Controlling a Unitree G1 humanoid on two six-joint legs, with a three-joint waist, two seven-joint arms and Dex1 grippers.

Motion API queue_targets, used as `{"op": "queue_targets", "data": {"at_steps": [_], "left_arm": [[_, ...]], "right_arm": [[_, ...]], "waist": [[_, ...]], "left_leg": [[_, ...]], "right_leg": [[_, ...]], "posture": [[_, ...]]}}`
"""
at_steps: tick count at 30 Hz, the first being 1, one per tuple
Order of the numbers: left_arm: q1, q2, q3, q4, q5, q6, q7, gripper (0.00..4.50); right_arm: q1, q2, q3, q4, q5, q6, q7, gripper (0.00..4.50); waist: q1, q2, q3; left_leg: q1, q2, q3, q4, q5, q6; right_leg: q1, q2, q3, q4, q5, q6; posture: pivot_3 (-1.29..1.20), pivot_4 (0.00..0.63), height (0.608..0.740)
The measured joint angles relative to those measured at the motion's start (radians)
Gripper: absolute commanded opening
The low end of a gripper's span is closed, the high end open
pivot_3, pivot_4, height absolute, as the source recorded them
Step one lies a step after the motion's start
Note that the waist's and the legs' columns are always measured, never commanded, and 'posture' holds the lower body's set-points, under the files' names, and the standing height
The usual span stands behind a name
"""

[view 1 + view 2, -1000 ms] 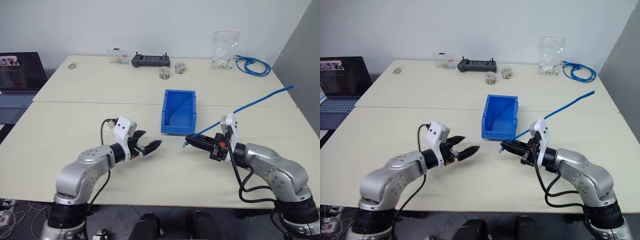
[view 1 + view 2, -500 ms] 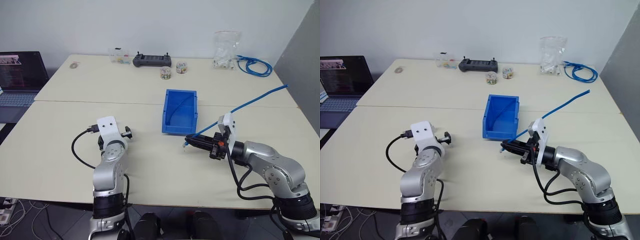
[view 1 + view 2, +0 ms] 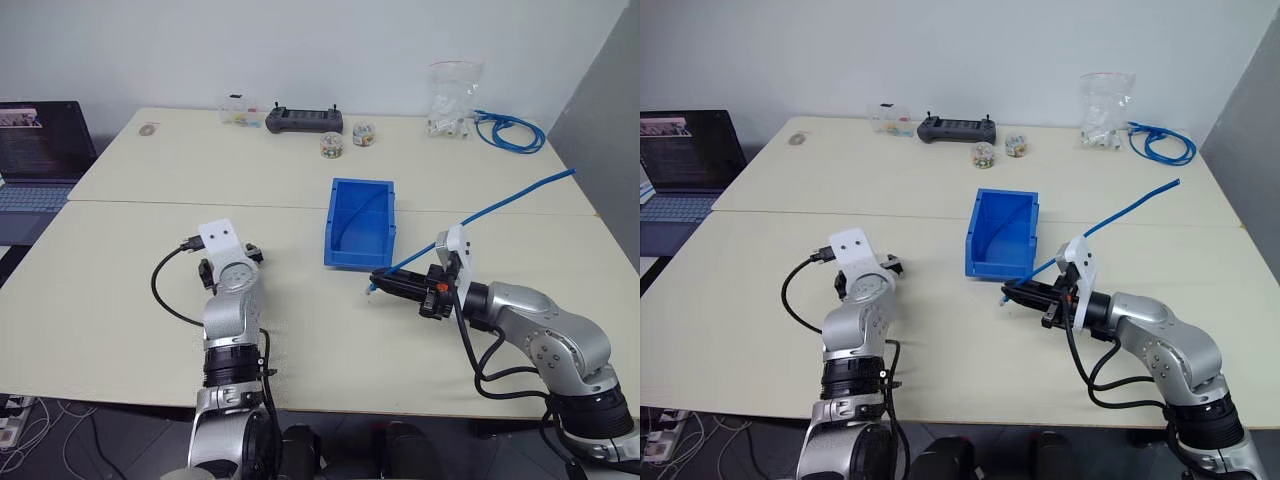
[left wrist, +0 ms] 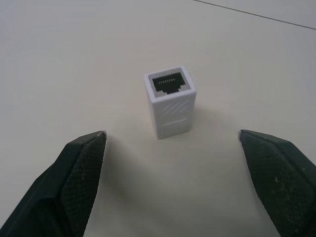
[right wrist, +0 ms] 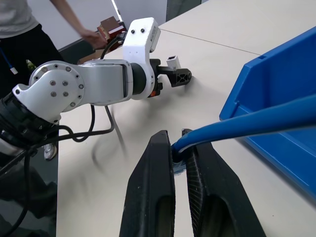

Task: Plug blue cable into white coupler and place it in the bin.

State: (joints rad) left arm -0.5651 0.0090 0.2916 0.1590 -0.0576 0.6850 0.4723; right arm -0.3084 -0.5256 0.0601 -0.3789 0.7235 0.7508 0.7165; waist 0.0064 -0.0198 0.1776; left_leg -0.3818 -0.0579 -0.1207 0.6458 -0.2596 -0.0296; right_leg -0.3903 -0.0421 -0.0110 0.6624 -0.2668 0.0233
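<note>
The white coupler (image 4: 173,112) will hang from the pushed-in plug when my left gripper opens, because the dark socket has a stepped notch (image 4: 171,90).
The white coupler (image 4: 170,101) stands upright on the table, its dark socket facing up. My left gripper (image 4: 171,143) is open, one fingertip on each side of the coupler and a little short of it, touching nothing. From the right wrist view the coupler (image 5: 172,60) shows just past a left finger (image 5: 181,76). My right gripper (image 3: 380,281) is shut on the blue cable (image 3: 500,205) near its plug end, holding it above the table in front of the blue bin (image 3: 358,252). The cable trails up and off to the right.
A laptop (image 3: 40,150) sits at the far left. Along the back edge are a black controller (image 3: 303,120), small jars (image 3: 330,146), a clear bag of white parts (image 3: 448,100) and a coiled blue cable (image 3: 510,132). A person (image 5: 29,29) stands beyond the table's left side.
My left arm has swung from pointing right, toward the middle, to pointing away over the table at the coupler, still open. The right arm and cable have kept still.
</note>
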Motion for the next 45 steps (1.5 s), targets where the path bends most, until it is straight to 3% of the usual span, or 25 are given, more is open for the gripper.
{"op": "queue_targets", "data": {"at_steps": [9,10,26,29,32,37,40,45], "left_arm": [[-0.062,0.025,0.040,0.106,-0.005,-0.050,0.015,4.50],[-0.065,0.030,0.040,0.116,-0.006,-0.057,0.014,4.14],[-0.074,0.049,0.038,0.161,-0.014,-0.090,-0.031,0.87],[-0.053,0.062,0.030,0.140,-0.022,-0.089,-0.070,0.81],[0.058,0.146,-0.028,0.012,-0.077,-0.032,-0.265,0.81],[0.247,0.394,-0.186,-0.242,-0.216,0.124,-0.711,0.81],[0.287,0.517,-0.324,-0.345,-0.263,0.136,-0.944,0.81],[0.235,0.615,-0.553,-0.407,-0.285,0.049,-1.271,0.81]], "right_arm": [[0.001,0.005,0.001,0.000,0.000,0.000,-0.001,0.05],[0.001,0.005,0.001,0.000,0.000,0.000,-0.001,0.05],[0.009,0.005,0.002,-0.009,-0.005,0.000,-0.001,0.05],[0.014,0.004,0.002,-0.010,-0.006,0.000,-0.001,0.05],[0.032,-0.006,0.001,-0.023,-0.014,0.001,-0.002,0.05],[0.097,-0.052,-0.007,-0.067,-0.024,0.001,0.001,0.04],[0.116,-0.074,-0.007,-0.104,-0.028,0.000,0.006,0.04],[0.144,-0.119,0.005,-0.141,-0.065,-0.022,0.031,0.04]], "waist": [[0.000,0.000,0.000],[0.000,0.000,0.000],[-0.006,0.000,0.000],[-0.007,0.000,0.000],[-0.013,0.000,0.000],[-0.009,0.001,0.000],[0.001,0.001,0.000],[-0.002,0.001,0.000]], "left_leg": [[0.000,0.000,0.000,0.000,0.000,0.000],[0.000,0.000,0.000,0.000,0.000,0.000],[0.000,0.000,0.000,0.000,0.000,-0.001],[0.000,0.000,0.000,0.000,0.000,-0.001],[0.001,0.000,0.001,-0.001,0.001,-0.002],[0.001,0.000,0.000,-0.001,0.002,-0.005],[0.000,-0.002,-0.001,-0.001,0.000,-0.001],[-0.001,-0.001,-0.001,-0.001,0.000,0.000]], "right_leg": [[0.000,0.000,0.000,0.000,0.001,0.000],[0.000,0.000,0.000,0.000,0.001,0.000],[0.000,0.000,0.000,0.000,0.001,0.000],[0.000,0.000,0.000,0.000,0.001,-0.002],[-0.001,0.000,0.001,0.001,0.003,-0.004],[0.000,-0.001,0.001,0.000,0.003,-0.004],[0.001,-0.002,0.000,-0.002,0.000,0.000],[0.000,-0.002,0.000,-0.003,0.000,-0.001]], "posture": [[0.00,0.150,0.740],[0.00,0.150,0.740],[0.00,0.150,0.740],[0.00,0.150,0.740],[0.00,0.150,0.740],[0.00,0.150,0.740],[0.00,0.150,0.740],[0.00,0.150,0.740]]}}
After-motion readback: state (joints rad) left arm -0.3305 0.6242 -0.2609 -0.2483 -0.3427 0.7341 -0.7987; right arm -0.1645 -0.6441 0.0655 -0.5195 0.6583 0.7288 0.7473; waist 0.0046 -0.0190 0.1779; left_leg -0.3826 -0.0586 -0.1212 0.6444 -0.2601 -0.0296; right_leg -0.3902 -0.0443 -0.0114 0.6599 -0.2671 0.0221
